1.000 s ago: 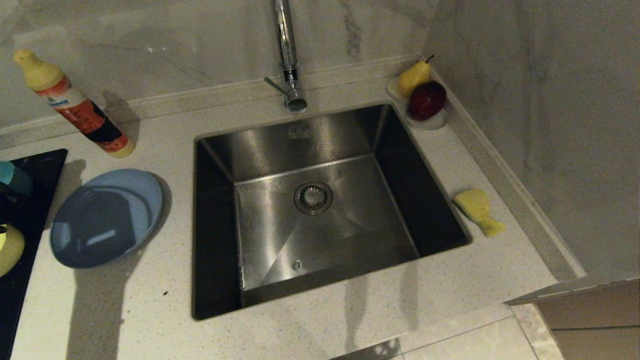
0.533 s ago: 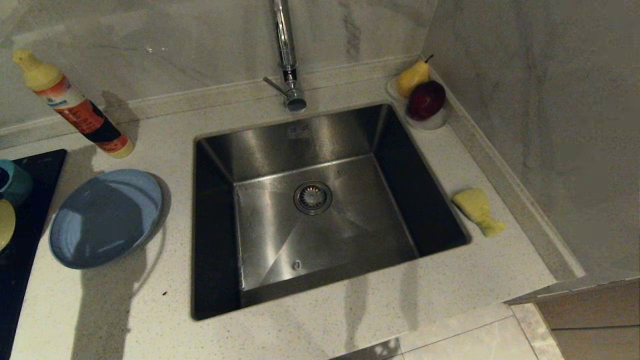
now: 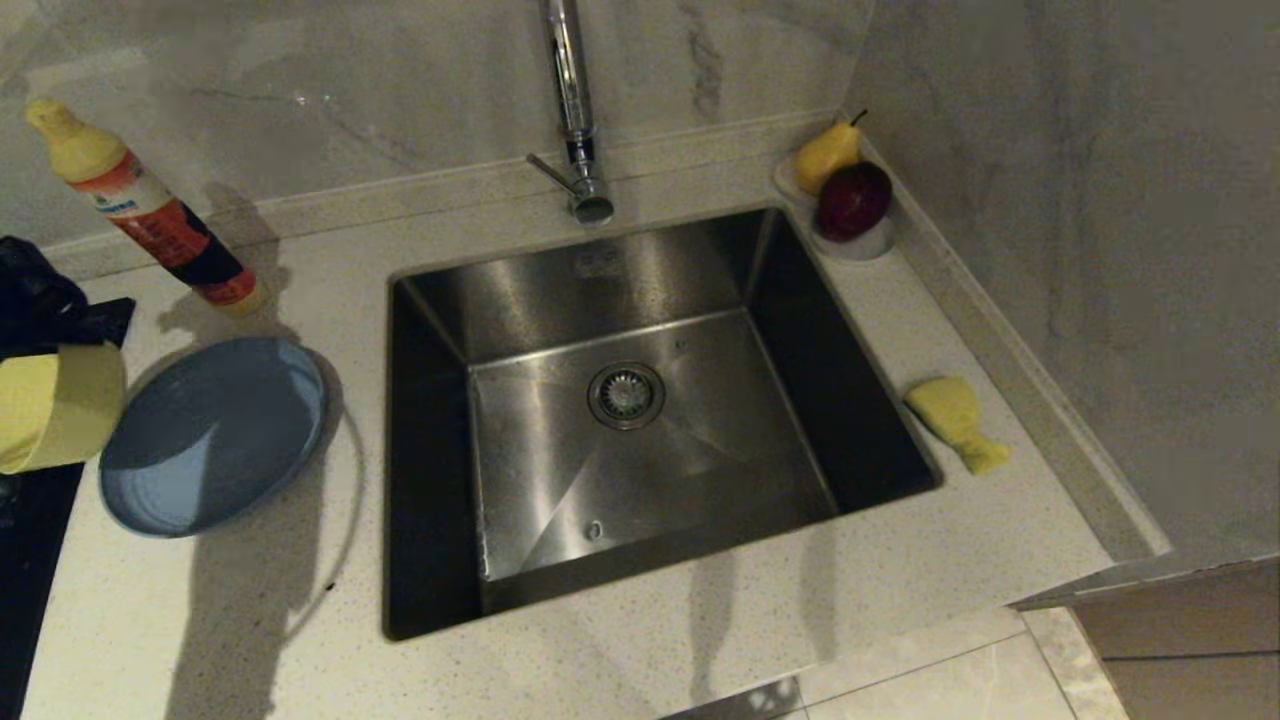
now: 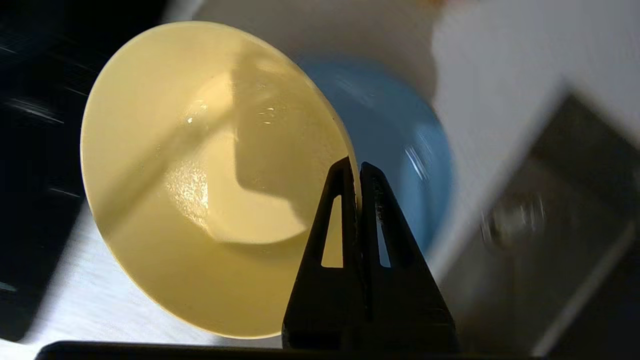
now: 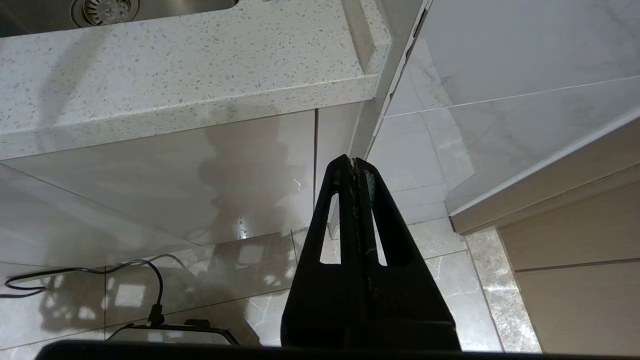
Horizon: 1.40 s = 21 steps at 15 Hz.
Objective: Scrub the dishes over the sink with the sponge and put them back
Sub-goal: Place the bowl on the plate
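My left gripper should keep moving the raised pale-yellow bowl [image 3: 74, 408] until the bowl's base rests on the light-blue plate [image 3: 216, 436], since the plate lies empty beside the bowl.
My left gripper [image 4: 356, 167] is shut on the rim of the pale-yellow bowl [image 4: 210, 180], one finger inside and one outside. In the head view the bowl [image 3: 60, 405] hangs tilted on its side at the far left, above the counter, with the dark arm behind it. The light-blue plate [image 3: 212, 432] lies on the counter just right of the bowl. The steel sink [image 3: 640, 420] is empty, with the tap [image 3: 572, 110] behind it. The yellow sponge [image 3: 955, 420] lies on the counter right of the sink. My right gripper [image 5: 354, 161] is shut and empty, below the counter edge.
A detergent bottle [image 3: 150, 215] stands at the back left. A white dish with a pear [image 3: 828, 155] and a red apple [image 3: 853, 200] sits in the back right corner. A black hob [image 3: 30, 540] covers the left edge. A wall closes the right side.
The yellow bowl has risen off the hob at the left edge and come further into view, tilted, with the left arm behind it. The teal bowl at the far left no longer shows.
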Tool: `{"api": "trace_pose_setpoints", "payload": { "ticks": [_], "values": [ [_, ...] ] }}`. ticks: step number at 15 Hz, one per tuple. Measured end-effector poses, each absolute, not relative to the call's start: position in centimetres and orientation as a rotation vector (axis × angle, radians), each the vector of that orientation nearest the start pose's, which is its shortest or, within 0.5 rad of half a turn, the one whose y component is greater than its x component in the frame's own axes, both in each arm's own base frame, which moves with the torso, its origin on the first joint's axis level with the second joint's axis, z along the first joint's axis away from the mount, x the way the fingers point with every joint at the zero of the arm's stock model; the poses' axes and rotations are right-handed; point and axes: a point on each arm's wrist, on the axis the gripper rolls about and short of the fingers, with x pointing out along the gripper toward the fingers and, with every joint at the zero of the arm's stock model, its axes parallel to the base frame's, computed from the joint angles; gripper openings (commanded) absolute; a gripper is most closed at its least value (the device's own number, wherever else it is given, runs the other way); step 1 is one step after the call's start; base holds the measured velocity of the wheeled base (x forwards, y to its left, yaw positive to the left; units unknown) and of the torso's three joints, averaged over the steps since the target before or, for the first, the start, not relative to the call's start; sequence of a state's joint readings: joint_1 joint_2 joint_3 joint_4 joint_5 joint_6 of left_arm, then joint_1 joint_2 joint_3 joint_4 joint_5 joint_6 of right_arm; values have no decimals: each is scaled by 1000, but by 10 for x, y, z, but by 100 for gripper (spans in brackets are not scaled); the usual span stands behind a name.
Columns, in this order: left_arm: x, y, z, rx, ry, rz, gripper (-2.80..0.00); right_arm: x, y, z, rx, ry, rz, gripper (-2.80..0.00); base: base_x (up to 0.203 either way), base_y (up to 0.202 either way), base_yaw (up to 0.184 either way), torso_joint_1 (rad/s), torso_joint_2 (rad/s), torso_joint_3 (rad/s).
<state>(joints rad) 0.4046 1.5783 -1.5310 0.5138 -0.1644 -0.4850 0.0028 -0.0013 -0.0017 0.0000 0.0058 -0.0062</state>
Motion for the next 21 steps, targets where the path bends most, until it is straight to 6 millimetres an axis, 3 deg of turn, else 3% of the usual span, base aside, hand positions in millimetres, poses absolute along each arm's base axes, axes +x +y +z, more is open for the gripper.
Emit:
{"api": "trace_pose_setpoints", "payload": {
  "ticks": [5,9,14,15,16,21],
  "values": [
    [285,60,286,-510,543,379,-280,-23,0,76,-6,-3,8,-280,0,0,0,0,0,0],
    [316,52,266,-465,540,412,-280,-23,0,76,-5,-3,8,-280,0,0,0,0,0,0],
    [331,46,255,-456,569,398,-280,-23,0,76,-5,-3,9,-280,0,0,0,0,0,0],
    [333,43,255,-456,571,393,-55,-23,0,76,-6,-3,9,-280,0,0,0,0,0,0],
    [333,41,255,-455,571,391,0,-23,0,76,-6,-3,8,-280,0,0,0,0,0,0],
    [321,27,270,-483,536,349,0,-23,0,76,-6,-3,9,-280,0,0,0,0,0,0]
  ]
}}
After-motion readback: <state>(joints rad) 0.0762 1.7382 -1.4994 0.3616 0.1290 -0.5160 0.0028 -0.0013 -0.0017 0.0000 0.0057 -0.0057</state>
